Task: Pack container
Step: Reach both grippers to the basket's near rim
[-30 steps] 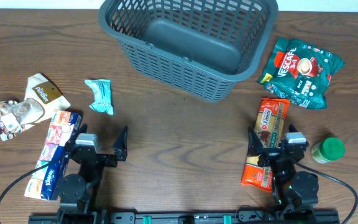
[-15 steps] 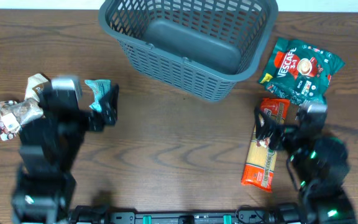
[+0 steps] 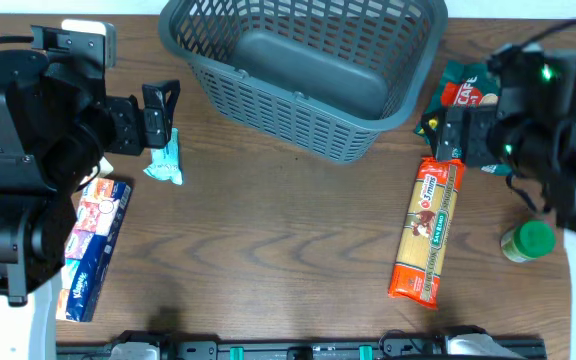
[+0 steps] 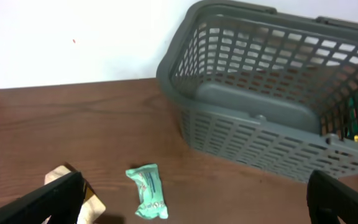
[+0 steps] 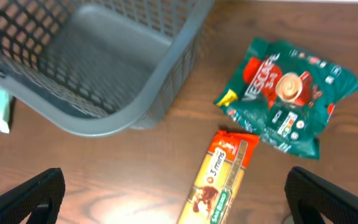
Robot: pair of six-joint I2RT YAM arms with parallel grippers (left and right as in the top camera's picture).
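My left gripper and my right gripper should close their fingers, push against the basket rim's corners (image 3: 179,51) and turn the basket straight first, because the basket's near side (image 3: 276,117) runs at a slant across the table.
The dark grey slotted basket (image 3: 298,125) stands empty at the far middle of the table; it also shows in the left wrist view (image 4: 260,149) and the right wrist view (image 5: 104,124). My left gripper (image 3: 160,115) is open and empty, raised above a small teal packet (image 3: 163,158), which lies between its fingers (image 4: 191,205) in the left wrist view (image 4: 148,191). My right gripper (image 3: 448,138) is open and empty, raised over the top end of an orange spaghetti packet (image 3: 430,230), which lies below its fingers (image 5: 173,199) in the right wrist view (image 5: 219,180).
A green Nescafe bag (image 5: 288,93) lies right of the basket, partly hidden overhead (image 3: 463,95). A green-lidded jar (image 3: 526,241) stands at the right. A blue tissue pack (image 3: 93,250) lies at the front left. A tan packet (image 4: 95,208) lies left of the teal one.
Both arms have risen from the table's front edge and swung toward the far side, now high and close to the overhead camera. No object has moved.
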